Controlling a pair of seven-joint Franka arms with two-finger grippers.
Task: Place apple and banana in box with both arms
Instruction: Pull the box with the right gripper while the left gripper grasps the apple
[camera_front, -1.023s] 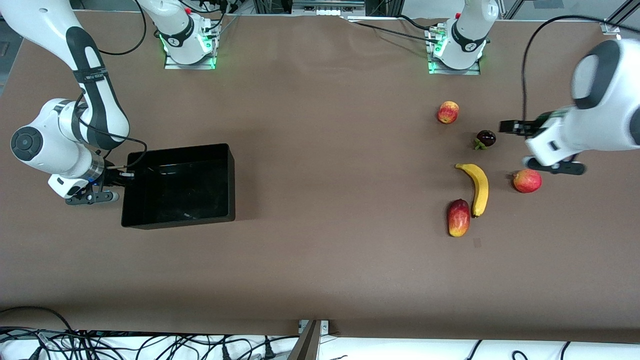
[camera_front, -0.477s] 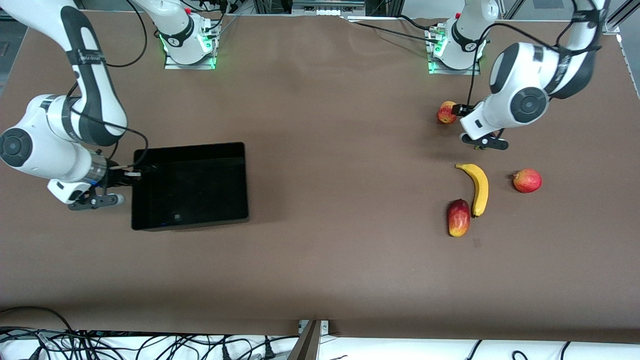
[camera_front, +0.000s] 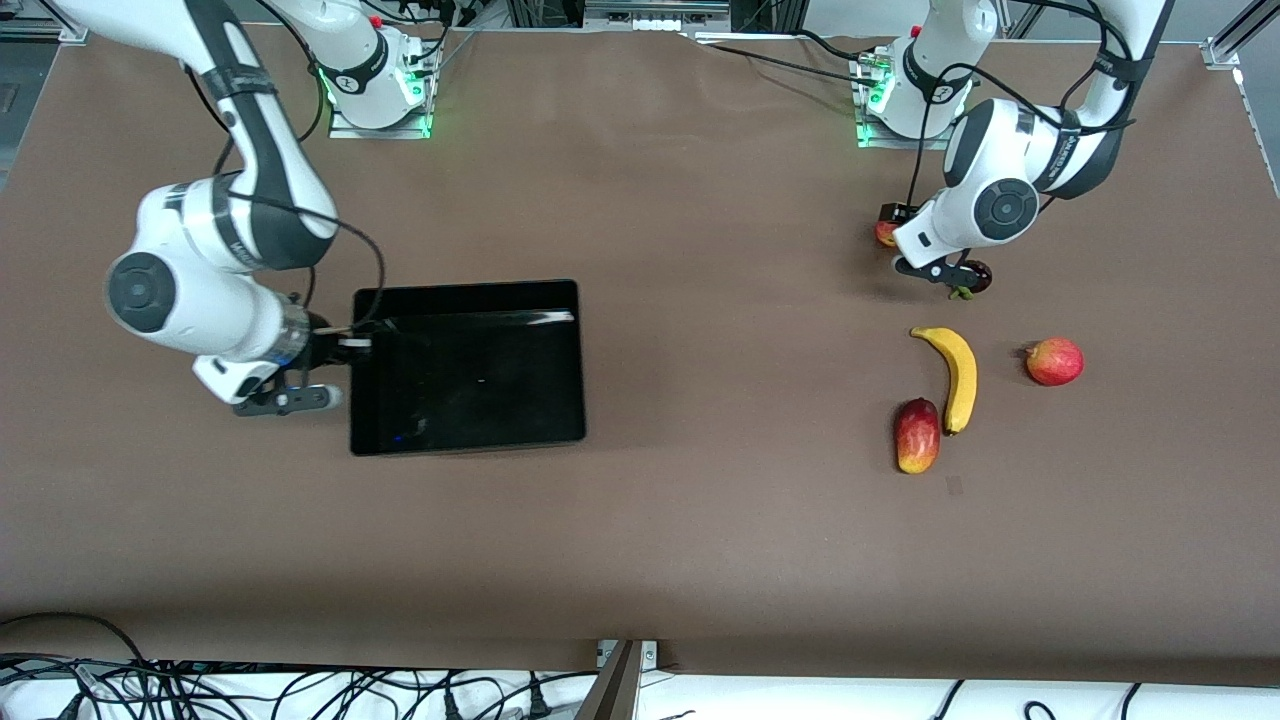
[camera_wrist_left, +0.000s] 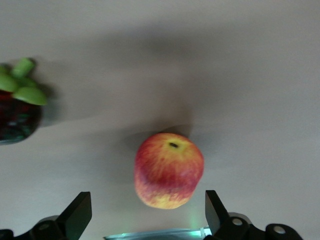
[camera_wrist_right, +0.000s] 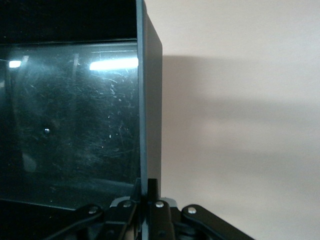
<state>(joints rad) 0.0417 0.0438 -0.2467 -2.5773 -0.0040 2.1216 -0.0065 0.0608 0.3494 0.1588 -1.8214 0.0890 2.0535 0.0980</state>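
The black box (camera_front: 480, 372) is far from the apple, so next my right gripper slides the box nearer by its rim while my left gripper grabs the apple (camera_wrist_left: 169, 171).
The apple (camera_front: 883, 236) lies toward the left arm's end of the table, mostly covered by my left gripper (camera_front: 894, 218). In the left wrist view the apple (camera_wrist_left: 169, 170) sits between the open fingers (camera_wrist_left: 77, 217), untouched, and the left gripper (camera_wrist_left: 147, 220) is empty. The banana (camera_front: 955, 375) lies nearer to the front camera than the apple. The black box (camera_front: 465, 287) stands toward the right arm's end. My right gripper (camera_front: 340, 346) is shut on the box's end wall (camera_wrist_right: 149, 100), its fingers (camera_wrist_right: 150, 190) pinching the rim.
A dark mangosteen (camera_front: 977, 276) with green leaves lies beside the apple, also in the left wrist view (camera_wrist_left: 17, 102). A pink-red fruit (camera_front: 1054, 361) and a red-yellow mango-like fruit (camera_front: 917, 435) lie beside the banana.
The right arm has dragged the box toward the table's middle. The left gripper has swung in from the table's end and come down over the apple.
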